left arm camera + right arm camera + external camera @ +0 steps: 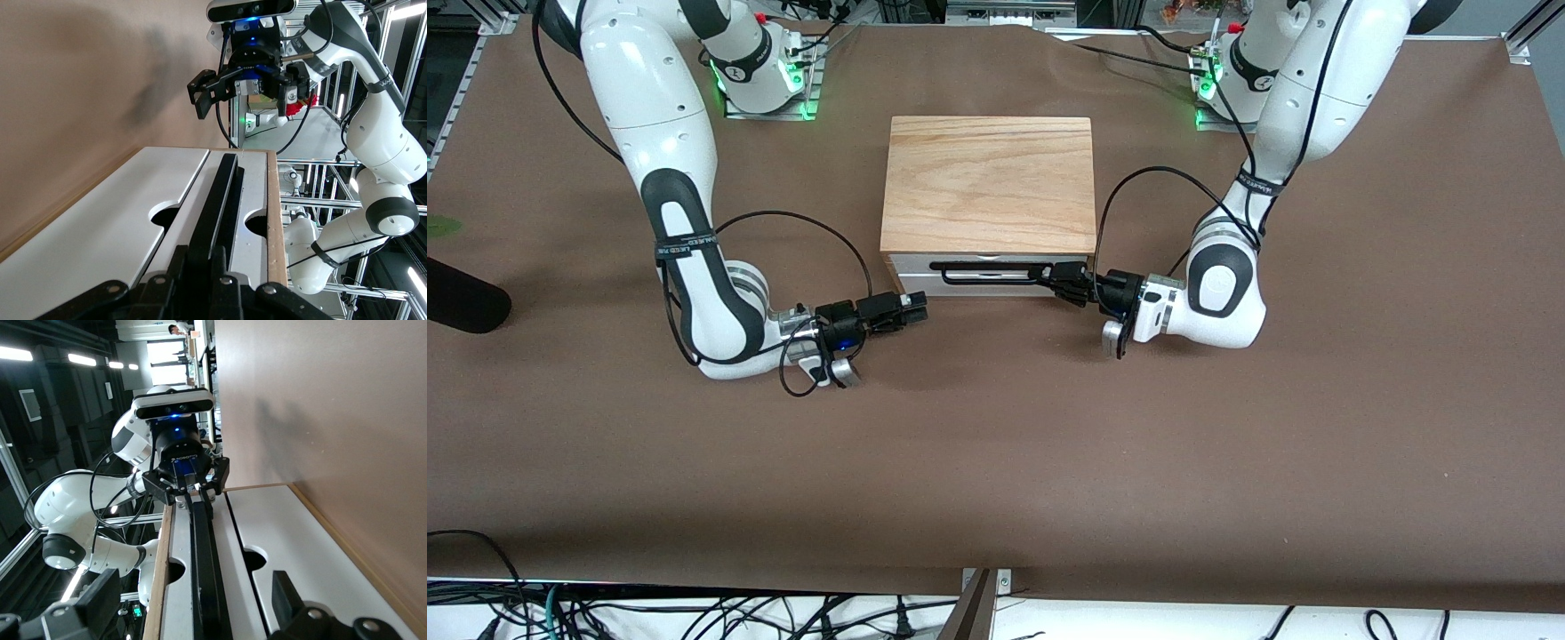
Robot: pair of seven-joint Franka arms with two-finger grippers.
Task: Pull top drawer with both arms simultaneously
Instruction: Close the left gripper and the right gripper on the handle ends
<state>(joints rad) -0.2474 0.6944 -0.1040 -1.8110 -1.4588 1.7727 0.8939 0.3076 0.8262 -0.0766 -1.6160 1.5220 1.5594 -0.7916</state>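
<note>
The robot's left gripper alone holds the top drawer's handle, so the robot should hold off on the pull and first close its right gripper around the handle's loose end.
The top drawer is shut, its white front flush under the cabinet's oak top. Its black wire handle runs across the front. My left gripper is shut on the handle's end toward the left arm; in the left wrist view both fingers press the handle. My right gripper is open, low over the table by the cabinet's corner at the right arm's end. In the right wrist view its fingers stand wide apart, short of the handle.
A plain white lower panel sits under the top drawer. The brown table stretches wide in front of the cabinet. A black object lies at the table's edge past the right arm. Cables loop from both wrists.
</note>
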